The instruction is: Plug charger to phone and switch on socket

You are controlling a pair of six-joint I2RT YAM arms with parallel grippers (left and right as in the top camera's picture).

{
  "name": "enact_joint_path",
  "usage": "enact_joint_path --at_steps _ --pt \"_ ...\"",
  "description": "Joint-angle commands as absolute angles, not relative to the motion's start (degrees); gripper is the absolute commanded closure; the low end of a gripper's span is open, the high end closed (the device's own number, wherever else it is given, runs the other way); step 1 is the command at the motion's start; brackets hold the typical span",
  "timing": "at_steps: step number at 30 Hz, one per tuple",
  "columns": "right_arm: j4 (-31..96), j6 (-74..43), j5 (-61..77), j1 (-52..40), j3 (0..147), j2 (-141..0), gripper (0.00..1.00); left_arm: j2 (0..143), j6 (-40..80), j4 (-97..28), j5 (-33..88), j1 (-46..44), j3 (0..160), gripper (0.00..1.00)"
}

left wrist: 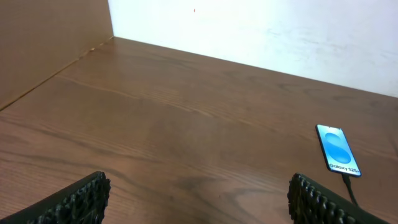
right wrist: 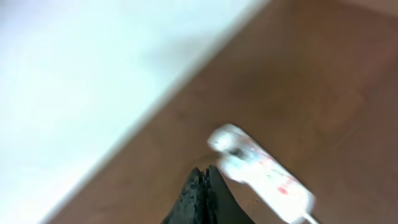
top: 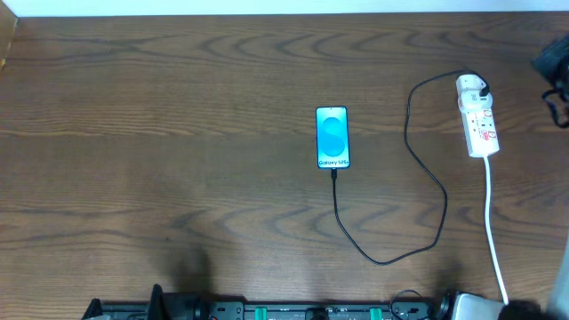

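Note:
I keep moving my right gripper back from the socket (top: 479, 118) until it is clear and then open it, because the black cable meets the lit phone's bottom edge (top: 334, 168).
The phone (top: 332, 137) lies face up mid-table, light-blue screen lit. The charger's thin black cable (top: 382, 261) meets the phone's bottom edge, loops right and runs up to the white adapter (top: 473, 87) on the socket (top: 480, 124), a white power strip at the right. My right gripper (right wrist: 205, 171) is shut and empty, hovering beside the blurred socket (right wrist: 264, 180); in the overhead view it is a dark shape (top: 553, 67) at the right edge. My left gripper (left wrist: 199, 182) is open and empty, low over bare table, with the phone (left wrist: 339, 149) far off to its right.
The socket's thick white cord (top: 491, 213) runs down to the table's front edge. A white wall (left wrist: 280, 31) backs the table and a brown side panel (left wrist: 43, 43) stands at the far left. The arm bases (top: 267, 311) sit along the front edge.

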State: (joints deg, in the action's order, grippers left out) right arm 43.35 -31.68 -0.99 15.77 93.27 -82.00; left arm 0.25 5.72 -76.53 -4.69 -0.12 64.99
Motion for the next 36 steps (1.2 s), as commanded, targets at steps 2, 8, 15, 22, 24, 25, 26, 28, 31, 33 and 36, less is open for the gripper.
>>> enact_joint_path --at_steps 2,8,15,22,24,25,26,28,31,33,36 --pt "38.94 -32.56 9.19 14.55 93.49 -75.0 0.99 0.16 4.95 -76.4 -5.19 -0.34 64.66 0.09" --pt "37.69 -32.47 9.23 14.15 93.49 -68.79 0.91 0.16 4.95 -76.44 -5.19 -0.34 64.66 0.09" --pt "40.12 -32.12 11.4 14.13 93.47 -64.27 0.91 0.16 4.97 -76.42 -5.04 -0.34 64.66 0.09" --pt "40.73 -32.12 15.4 13.43 93.47 -63.59 0.91 0.16 12.49 -69.67 -4.99 -0.34 63.18 0.09" --pt "40.73 -32.12 15.4 12.56 93.47 -63.59 0.91 0.16 12.78 -66.96 -5.02 -0.34 61.47 0.09" --pt "40.75 -32.12 15.4 12.01 93.47 -63.64 0.91 0.16 12.78 -65.76 -5.02 -0.34 60.49 0.09" --pt "40.75 -32.12 15.4 11.46 93.47 -63.64 0.91 0.16 12.8 -64.29 -4.99 -0.34 59.09 0.09" --pt "40.8 -32.1 15.38 10.26 93.47 -63.64 0.9 0.16 12.8 -61.49 -4.99 -0.34 56.1 0.09" --pt "40.8 -32.08 15.38 8.32 93.47 -63.64 0.89 0.16 12.8 -56.03 -4.97 -0.34 49.82 0.09" --pt "40.93 -32.08 15.35 7.2 93.45 -63.64 0.88 0.16 12.82 -52.62 -4.99 -0.34 46.06 0.09" --pt "40.95 -32.08 15.35 5.78 93.41 -63.64 0.88 0.16 12.8 -46.7 -4.99 -0.34 40.36 0.09"
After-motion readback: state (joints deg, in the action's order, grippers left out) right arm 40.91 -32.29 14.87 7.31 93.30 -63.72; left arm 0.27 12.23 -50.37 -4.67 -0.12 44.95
